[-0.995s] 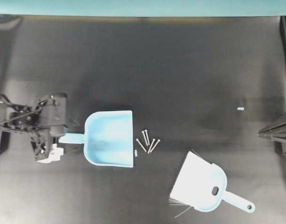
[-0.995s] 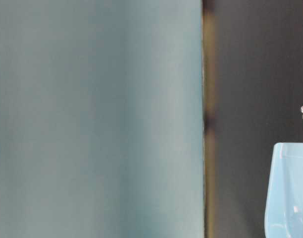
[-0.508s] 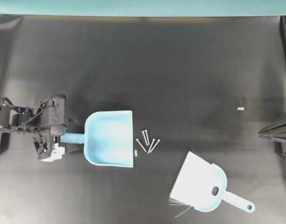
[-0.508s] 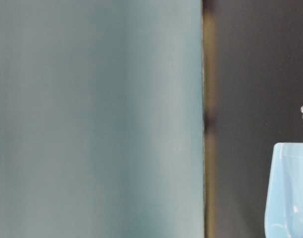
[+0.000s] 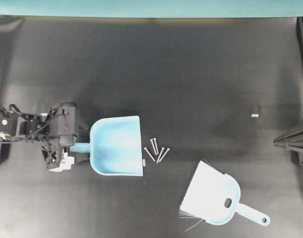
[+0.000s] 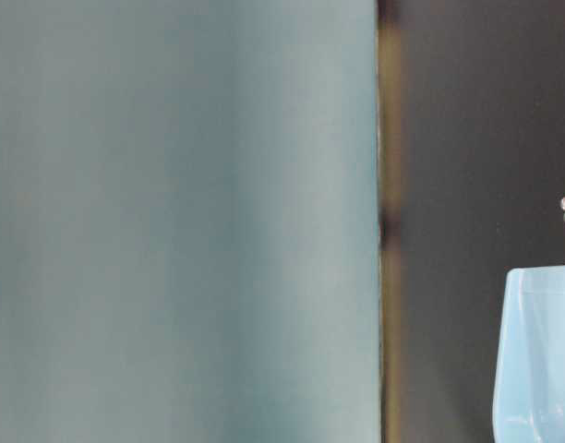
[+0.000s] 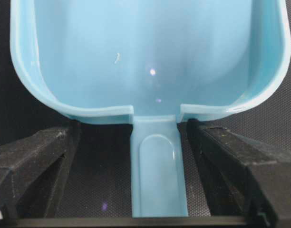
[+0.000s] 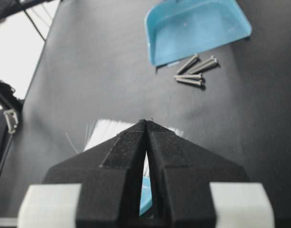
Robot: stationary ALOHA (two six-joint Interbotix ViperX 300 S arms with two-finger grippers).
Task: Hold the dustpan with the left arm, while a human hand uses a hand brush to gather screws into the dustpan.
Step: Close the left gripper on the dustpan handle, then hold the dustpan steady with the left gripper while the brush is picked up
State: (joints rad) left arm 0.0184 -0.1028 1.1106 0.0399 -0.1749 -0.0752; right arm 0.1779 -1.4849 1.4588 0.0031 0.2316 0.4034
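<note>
The screws swept inside will stay together near the dustpan's handle when I lift the dustpan, because the dustpan's raised rim curves around its back.
The light blue dustpan lies flat on the black mat, its straight front edge facing right. Its short handle runs between the fingers of my left gripper, which stands open with a gap on each side of the handle. Several silver screws lie just right of the pan's front edge. The hand brush rests at the lower right, bristles toward the upper left. My right gripper is shut and empty at the right edge. No human hand is in view.
A teal wall runs along the far edge and fills most of the table-level view. A tiny white speck lies at the right. A small white bit sits at the pan's front edge.
My left gripper has moved right, so the dustpan's handle now lies between its open fingers. The pan has shifted slightly right. Right arm, brush and screws are unchanged.
</note>
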